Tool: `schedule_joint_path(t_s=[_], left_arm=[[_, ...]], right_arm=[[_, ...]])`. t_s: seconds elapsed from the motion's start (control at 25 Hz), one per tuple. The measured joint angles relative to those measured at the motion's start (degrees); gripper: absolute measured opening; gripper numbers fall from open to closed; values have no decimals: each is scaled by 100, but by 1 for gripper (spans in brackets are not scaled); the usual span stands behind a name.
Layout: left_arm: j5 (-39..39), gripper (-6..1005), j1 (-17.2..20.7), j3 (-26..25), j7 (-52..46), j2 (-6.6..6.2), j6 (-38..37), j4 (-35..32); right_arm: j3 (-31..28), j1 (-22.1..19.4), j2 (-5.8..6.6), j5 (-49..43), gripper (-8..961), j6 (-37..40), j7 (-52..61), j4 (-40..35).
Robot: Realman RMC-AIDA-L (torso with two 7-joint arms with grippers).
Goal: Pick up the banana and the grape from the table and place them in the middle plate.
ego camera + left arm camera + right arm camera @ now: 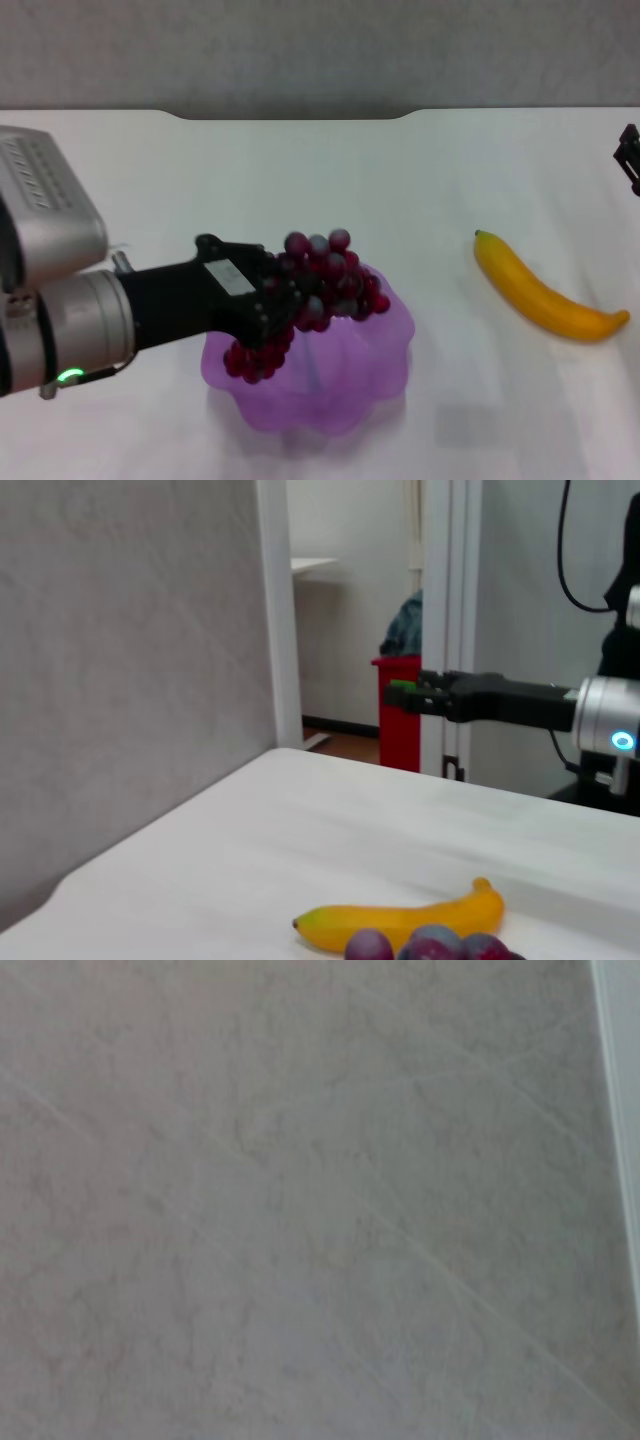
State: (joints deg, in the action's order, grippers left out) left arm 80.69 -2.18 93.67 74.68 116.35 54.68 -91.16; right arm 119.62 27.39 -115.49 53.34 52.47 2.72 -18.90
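The grape [325,278] is hanging above the empty inside of the purple plate [325,362]. My left gripper should keep bringing it down until it is inside the plate's rim, then let go.
My left gripper [288,300] is shut on the grape [330,270], a bunch of dark red-purple grapes, and holds it just above the back-left part of the purple scalloped middle plate [375,370]. A few grapes [430,946] show in the left wrist view. The banana [545,295] lies on the white table [300,170] to the right of the plate, stem end towards the front right; it also shows in the left wrist view [400,922]. My right gripper [628,152] is parked at the far right edge, above the table, well behind the banana; the left wrist view shows it too [410,694].
A grey wall runs behind the table's far edge [300,113]. The right wrist view shows only a grey surface. The plate has bare table around it. A red bin [400,715] stands beyond the table.
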Motion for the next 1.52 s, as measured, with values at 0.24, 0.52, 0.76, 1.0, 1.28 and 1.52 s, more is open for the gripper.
schedule_joint_path(t_s=[0.24, 0.52, 0.76, 1.0, 1.28, 1.52], left_arm=[[108, 215, -258, 76, 136, 1, -40, 396], [210, 214, -452, 173, 299, 1, -106, 770], [209, 251, -678, 326, 384, 1, -395, 1186], [218, 309, -880, 531, 585, 6, -715, 1646], [243, 333, -900, 714, 562, 19, -1095, 1649], [297, 429, -852, 975, 557, 27, -1750, 1627]], right_arm=[[-1, 3, 0, 0, 884, -1, 0, 0], [-1, 10, 0, 0, 884, -1, 0, 0], [-1, 22, 0, 0, 884, -1, 0, 0], [-1, 22, 0, 0, 884, -1, 0, -6], [-1, 20, 0, 0, 884, -1, 22, -2], [-1, 17, 0, 0, 884, -1, 25, 0]])
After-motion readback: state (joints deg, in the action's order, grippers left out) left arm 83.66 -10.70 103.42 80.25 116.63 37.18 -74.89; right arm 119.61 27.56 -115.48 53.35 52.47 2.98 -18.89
